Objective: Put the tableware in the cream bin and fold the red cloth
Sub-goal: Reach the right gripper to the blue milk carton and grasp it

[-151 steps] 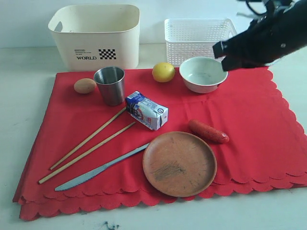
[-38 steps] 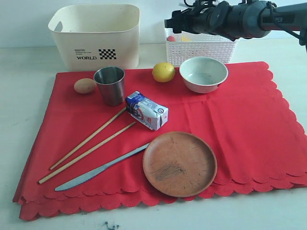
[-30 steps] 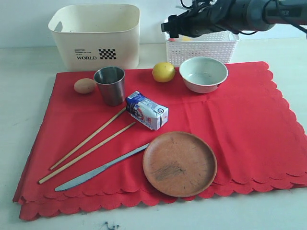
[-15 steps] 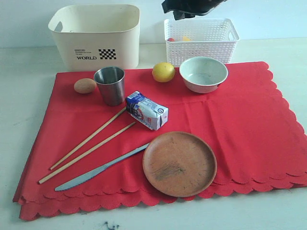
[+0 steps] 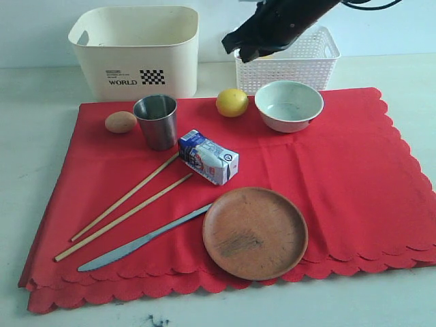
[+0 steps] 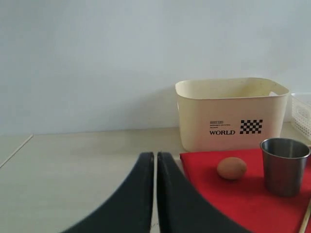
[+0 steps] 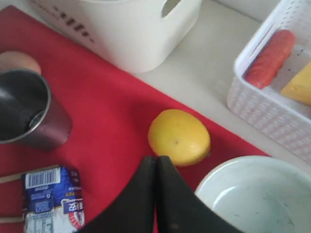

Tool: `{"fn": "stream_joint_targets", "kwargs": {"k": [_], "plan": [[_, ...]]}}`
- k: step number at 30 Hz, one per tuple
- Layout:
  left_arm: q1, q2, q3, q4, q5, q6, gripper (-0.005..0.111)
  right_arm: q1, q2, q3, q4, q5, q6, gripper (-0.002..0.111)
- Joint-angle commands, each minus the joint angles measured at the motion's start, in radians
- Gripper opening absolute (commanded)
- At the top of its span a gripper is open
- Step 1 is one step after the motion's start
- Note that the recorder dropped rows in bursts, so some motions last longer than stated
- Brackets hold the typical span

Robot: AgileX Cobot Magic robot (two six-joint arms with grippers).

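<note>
I should keep moving toward the milk carton's middle [image 5: 207,158] and open my right gripper's fingers on the way so that they can straddle it, as they are still shut and the carton [image 7: 52,200] is still off to their left.
The red cloth [image 5: 354,163] lies spread flat on the table. On it stand a steel cup [image 5: 156,120], a pale white bowl [image 5: 289,105] and a round brown plate [image 5: 255,232]. Two wooden chopsticks [image 5: 126,206] and a silver knife [image 5: 139,240] lie at the front left. The cream bin [image 5: 136,50] stands behind the cloth, empty as far as shown. My right gripper [image 5: 235,42] hangs shut and empty above the lemon [image 5: 232,102]; its jaws [image 7: 156,159] point at the lemon [image 7: 179,136]. My left gripper [image 6: 155,156] is shut and empty, off the cloth's left side.
An egg [image 5: 120,122] and a milk carton [image 5: 208,157] also sit on the cloth. The white lattice basket [image 5: 286,58] behind the bowl holds a sausage [image 7: 270,57] and cheese [image 7: 299,83].
The sausage is gone from the cloth and now lies in the lattice basket. My right arm swung left and is now above the lemon.
</note>
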Motion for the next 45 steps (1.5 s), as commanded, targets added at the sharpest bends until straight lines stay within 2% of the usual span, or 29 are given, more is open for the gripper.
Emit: {"fn": "stream_joint_targets", "kwargs": {"k": [1,9,16,21,25,30,33,35,41,45], "plan": [[-0.004,-0.006,0.0,-0.006,0.001,-0.003,0.005,0.045,-0.011,0.036,0.0,0.019,-0.069,0.0],[-0.004,-0.006,0.0,-0.006,0.001,-0.003,0.005,0.133,-0.011,0.042,-0.01,0.134,-0.096,0.0],[-0.004,-0.006,0.0,-0.006,0.001,-0.003,0.005,0.22,-0.009,0.042,-0.074,0.156,-0.093,0.0],[-0.004,-0.006,0.0,-0.006,0.001,-0.003,0.005,0.256,0.009,0.042,-0.172,0.179,0.036,0.001],[-0.004,-0.006,0.0,-0.006,0.001,-0.003,0.005,0.27,0.033,0.042,-0.287,0.174,0.182,0.016],[-0.004,-0.006,0.0,-0.006,0.001,-0.003,0.005,0.278,0.059,0.042,-0.29,0.17,0.201,0.051],[-0.004,-0.006,0.0,-0.006,0.001,-0.003,0.005,0.28,0.079,0.042,-0.29,0.156,0.199,0.064],[-0.004,-0.006,0.0,-0.006,0.001,-0.003,0.005,0.28,0.093,0.042,-0.29,0.14,0.188,0.068],[-0.004,-0.006,0.0,-0.006,0.001,-0.003,0.005,0.28,0.15,0.042,-0.297,0.117,0.161,0.068],[-0.004,-0.006,0.0,-0.006,0.001,-0.003,0.005,0.28,0.171,0.042,-0.309,0.101,0.133,0.064]]}}
